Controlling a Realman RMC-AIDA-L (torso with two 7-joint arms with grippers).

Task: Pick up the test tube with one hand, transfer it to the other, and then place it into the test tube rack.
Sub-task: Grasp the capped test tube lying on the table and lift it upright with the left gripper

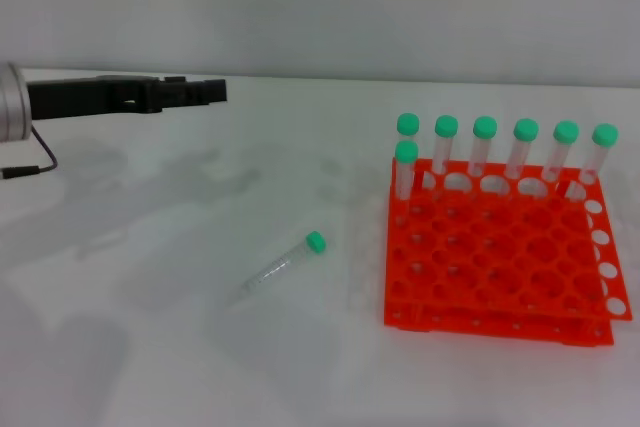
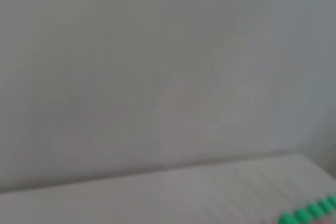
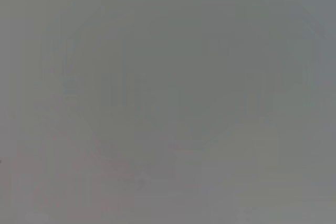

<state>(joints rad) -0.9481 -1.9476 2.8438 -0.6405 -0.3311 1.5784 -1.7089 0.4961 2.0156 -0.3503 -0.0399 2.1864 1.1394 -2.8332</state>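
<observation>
My left gripper keeps moving toward the clear end [image 1: 248, 289] until its fingers close there, because the test tube lies free of the rack, green cap [image 1: 316, 242] toward it.
The test tube [image 1: 283, 265] lies on its side on the white table, green cap [image 1: 315, 242] pointing toward the back right, left of the rack. The orange-red test tube rack [image 1: 497, 265] stands at the right. My left hand [image 1: 212, 91], black on a silver cuff [image 1: 10, 99], reaches in level from the far left at the back of the table, well above and behind the tube and touching nothing. My right hand is out of view; its wrist view shows only flat grey.
Several green-capped tubes [image 1: 485, 152] stand upright along the rack's back row, one more at the left of the second row [image 1: 405, 169]. Their caps [image 2: 310, 211] show at a corner of the left wrist view. A grey wall stands behind the table.
</observation>
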